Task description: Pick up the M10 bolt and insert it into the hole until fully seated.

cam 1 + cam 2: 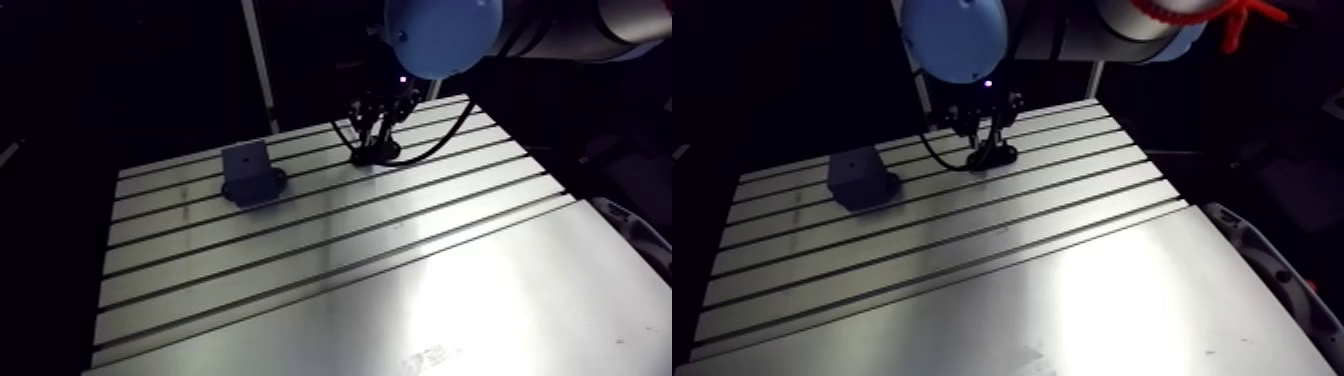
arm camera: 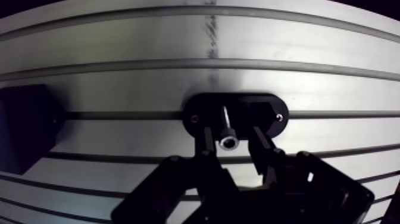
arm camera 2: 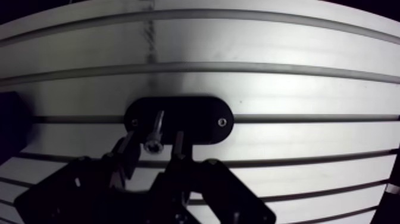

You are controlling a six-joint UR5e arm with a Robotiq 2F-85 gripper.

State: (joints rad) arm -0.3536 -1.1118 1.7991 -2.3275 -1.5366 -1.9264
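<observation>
I expect the bolt's wide head (image 2: pixel 228 142) to stay outside when I push the bolt in, because the hole in the grey block (image 1: pixel 247 159) is small next to the head.
In the wrist view the bolt (image 2: pixel 227 132) stands in a black oval holder (image 2: pixel 265 111) fixed on a table slot, with its socket head facing the camera. My gripper (image 2: pixel 231 130) is lowered over it and open. One finger (image 2: pixel 208 138) stands on each side of the bolt head, with a small gap on both sides. In the arm view the gripper (image 1: pixel 378 135) hangs over the holder (image 1: pixel 376 154) at the far side of the table. A grey block (image 1: pixel 250 170) with a small hole on top stands to its left.
The slotted aluminium table (image 1: pixel 330 250) has long grooves running across it. A smooth plate (image 1: pixel 450 310) covers its near part. In the wrist view the dark block (image 2: pixel 24 128) sits off to one side of the holder.
</observation>
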